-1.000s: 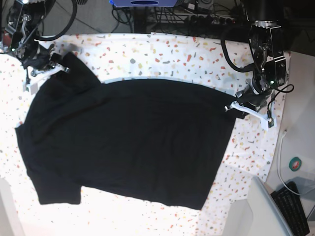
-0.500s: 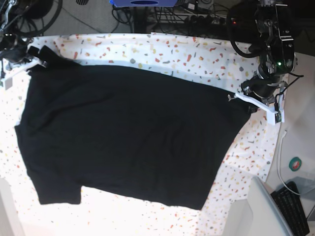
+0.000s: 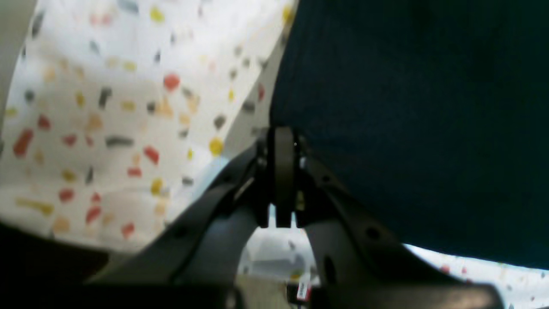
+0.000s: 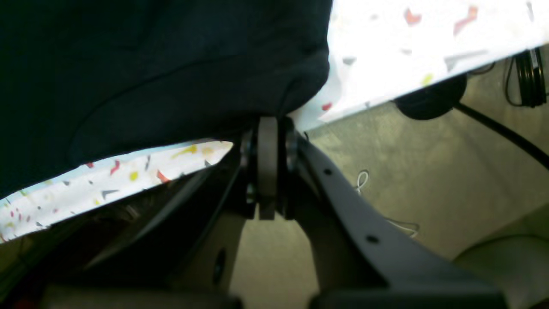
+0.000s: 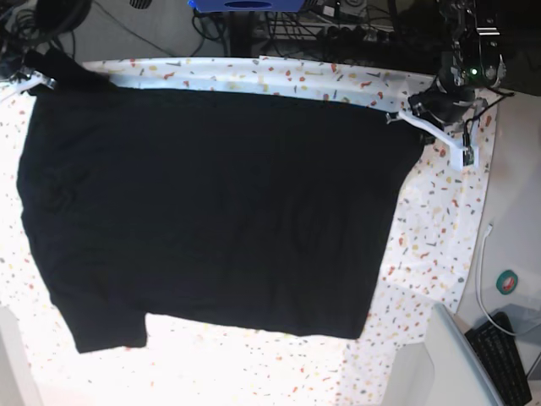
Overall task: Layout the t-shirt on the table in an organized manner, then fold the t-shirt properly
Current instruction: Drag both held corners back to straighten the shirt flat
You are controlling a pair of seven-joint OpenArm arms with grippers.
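Note:
The bunched corner [image 4: 301, 82] in my right gripper comes up to the table's edge, so both my grippers should pull the t-shirt's far edge [image 5: 254, 96] back closer and lay it flat.
The black t-shirt [image 5: 211, 211] lies spread over the speckled white table [image 5: 439, 220], one sleeve at the near left. My left gripper [image 5: 399, 117] is shut on the shirt's far right corner; in the left wrist view its closed tips [image 3: 283, 141] pinch the cloth edge [image 3: 407, 107] above the table [image 3: 107, 107]. At the far left table corner my right gripper [image 5: 38, 80] is shut on the other far corner. The right wrist view shows its tips [image 4: 268, 124] clamped on a bunched fold of the t-shirt [image 4: 150, 64] at the table's edge [image 4: 407, 34].
A grey box [image 5: 456, 364] and a black keyboard [image 5: 507, 355] sit off the table's near right corner, with a round green item [image 5: 507, 282] and a white cable [image 5: 483, 262] beside it. Cables and gear [image 5: 338, 25] crowd the floor behind the far edge.
Both grippers have moved toward the table's far edge and outward, dragging the shirt's far edge with them. The cloth now lies wider and straighter along that edge.

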